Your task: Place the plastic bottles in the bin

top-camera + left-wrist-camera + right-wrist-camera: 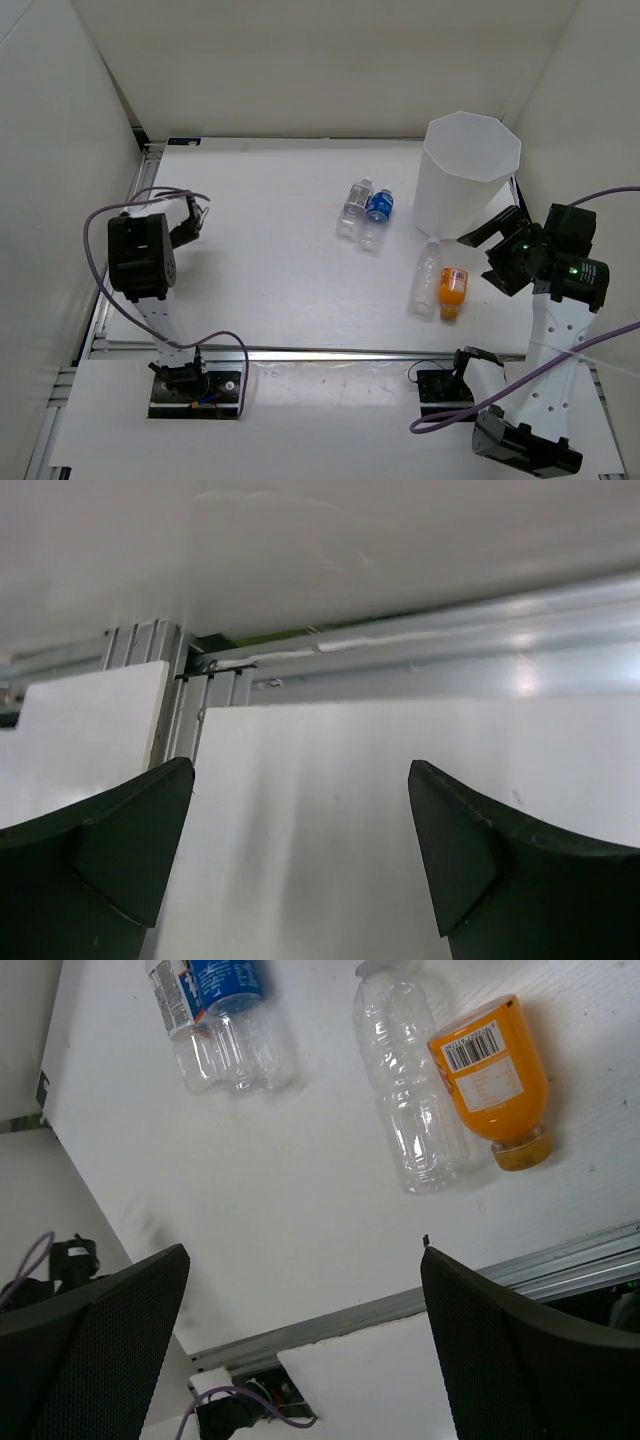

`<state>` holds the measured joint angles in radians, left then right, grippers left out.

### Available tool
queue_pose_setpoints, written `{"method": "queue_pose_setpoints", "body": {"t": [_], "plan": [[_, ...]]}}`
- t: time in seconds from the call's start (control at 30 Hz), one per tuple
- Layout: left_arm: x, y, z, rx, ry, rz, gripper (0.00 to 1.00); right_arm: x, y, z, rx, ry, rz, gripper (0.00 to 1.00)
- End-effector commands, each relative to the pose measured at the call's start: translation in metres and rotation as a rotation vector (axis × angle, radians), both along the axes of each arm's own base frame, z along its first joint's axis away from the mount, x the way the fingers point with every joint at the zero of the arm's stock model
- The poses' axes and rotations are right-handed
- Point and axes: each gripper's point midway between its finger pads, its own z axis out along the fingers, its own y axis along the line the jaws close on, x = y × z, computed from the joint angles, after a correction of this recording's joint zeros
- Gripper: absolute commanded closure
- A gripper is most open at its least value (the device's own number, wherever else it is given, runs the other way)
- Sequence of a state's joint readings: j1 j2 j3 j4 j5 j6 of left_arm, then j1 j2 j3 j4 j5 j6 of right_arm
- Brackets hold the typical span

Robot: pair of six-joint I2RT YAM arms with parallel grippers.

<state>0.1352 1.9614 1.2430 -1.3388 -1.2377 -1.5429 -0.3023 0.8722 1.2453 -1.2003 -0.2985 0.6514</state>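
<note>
The orange bottle's side away from the plain bottle is free, so I should now lower my right gripper toward the orange bottle (453, 288) until the fingers straddle its body, then close.
The tall white bin (452, 196) stands at the back right. A white-labelled clear bottle (352, 211) and the blue-labelled bottle (378, 212) lie side by side left of it. A plain bottle (426, 278) and the orange bottle (453, 289) lie in front of the bin. My right gripper (487, 248) is open and empty, in the air just right of the orange bottle. Its wrist view shows the plain bottle (408, 1095), the orange bottle (491, 1068) and the blue-labelled bottle (228, 982) beyond the open gripper (303, 1260). My left gripper (200, 215) is open and empty at the far left.
The left wrist view shows only bare white table (330, 830) between the left gripper's (300, 780) fingers, with an aluminium frame rail (420, 660) behind. White walls enclose the table on three sides. A metal rail (330, 352) runs along the near edge.
</note>
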Motion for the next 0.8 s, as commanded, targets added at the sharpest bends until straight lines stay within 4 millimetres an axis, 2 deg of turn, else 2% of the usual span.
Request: {"method": "queue_pose_setpoints", "body": {"t": [0.0, 0.03, 0.07, 0.13, 0.17, 0.27, 0.3, 0.37, 0.4, 0.43, 0.5, 0.63, 0.77], "plan": [[0.014, -0.034, 0.048, -0.074, 0.16, -0.196, 0.01, -0.001, -0.007, 0.011, -0.089, -0.034, 0.022, 0.0], [0.014, -0.044, 0.062, -0.131, 0.132, -0.229, 0.01, -0.001, -0.009, 0.01, -0.106, -0.032, 0.023, 0.0], [0.016, -0.067, 0.059, -0.241, 0.096, -0.265, 0.01, -0.002, -0.011, -0.002, -0.108, 0.002, 0.016, 0.0], [0.018, -0.095, 0.072, -0.3, 0.03, -0.351, 0.01, -0.007, -0.018, -0.009, -0.142, 0.019, -0.015, 0.0], [0.022, -0.127, 0.091, -0.308, -0.06, -0.471, 0.01, -0.009, -0.021, -0.019, -0.15, 0.049, -0.025, 0.0], [0.027, -0.173, 0.125, -0.321, -0.222, -0.66, 0.01, -0.009, -0.03, -0.037, -0.172, 0.106, -0.061, 0.0], [0.028, -0.201, 0.131, -0.346, -0.229, -0.768, 0.01, -0.011, -0.031, -0.053, -0.175, 0.144, -0.056, 0.0], [0.024, -0.223, 0.136, -0.362, -0.239, -0.853, 0.01, -0.004, -0.034, -0.066, -0.19, 0.136, -0.04, 0.0], [0.021, -0.242, 0.136, -0.37, -0.219, -0.927, 0.01, -0.003, -0.034, -0.072, -0.199, 0.133, -0.029, 0.0], [0.019, -0.25, 0.136, -0.374, -0.214, -0.957, 0.01, -0.006, -0.034, -0.09, -0.197, 0.167, -0.016, 0.0], [0.012, -0.268, 0.133, -0.376, -0.171, -1.042, 0.01, -0.004, -0.037, -0.102, -0.2, 0.188, -0.02, 0.0], [-0.005, -0.287, 0.122, -0.34, -0.078, -1.161, 0.01, 0.005, -0.042, -0.116, -0.209, 0.223, -0.012, 0.0], [-0.014, -0.303, 0.123, -0.332, -0.058, -1.245, 0.01, 0.009, -0.047, -0.133, -0.212, 0.282, -0.015, 0.0]]}}
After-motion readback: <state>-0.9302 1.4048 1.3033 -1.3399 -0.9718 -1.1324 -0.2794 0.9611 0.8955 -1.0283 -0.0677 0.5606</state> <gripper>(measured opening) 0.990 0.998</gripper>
